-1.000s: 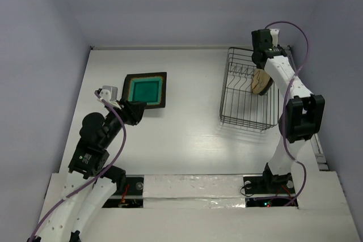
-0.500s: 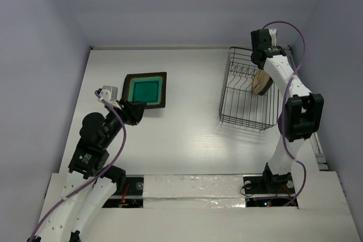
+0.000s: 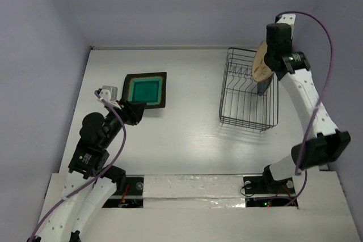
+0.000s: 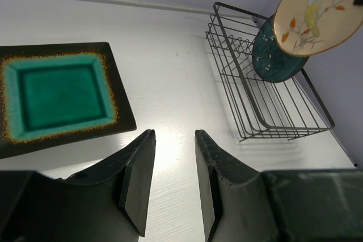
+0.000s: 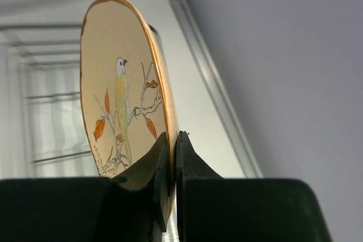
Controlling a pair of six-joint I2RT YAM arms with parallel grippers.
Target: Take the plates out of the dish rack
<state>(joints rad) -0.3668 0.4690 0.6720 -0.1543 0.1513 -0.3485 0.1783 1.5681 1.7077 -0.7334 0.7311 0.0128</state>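
The robot's right gripper has the tan plate clear of the rack [image 3: 260, 64] and should keep going toward the free space [image 3: 165, 138] near the square plate until the tan plate lies flat.
My right gripper [image 3: 273, 56] is shut on the rim of a round tan plate [image 3: 261, 60] with a painted bird, holding it upright in the air above the far right of the dish rack [image 3: 221, 106]. The right wrist view shows the plate [image 5: 122, 106] at an angle, pinched between my fingers [image 5: 172, 140]. A round dark blue-green speckled plate [image 4: 275, 58] stands upright in the rack [image 4: 235, 9], below the lifted plate [image 4: 317, 5]. The square teal-centred plate [image 3: 144, 89] lies flat on the table at the left. My left gripper [image 4: 174, 134] is open and empty just in front of it [image 4: 57, 97].
The rack is a dark wire basket with upright prongs, at the right of the white table near the back wall. Grey walls close in the table on the left, back and right. The black flowered square plates are not in view.
My right arm has lifted the tan plate up out of the rack and toward the back wall, uncovering the dark blue-green plate. The left arm has not moved.
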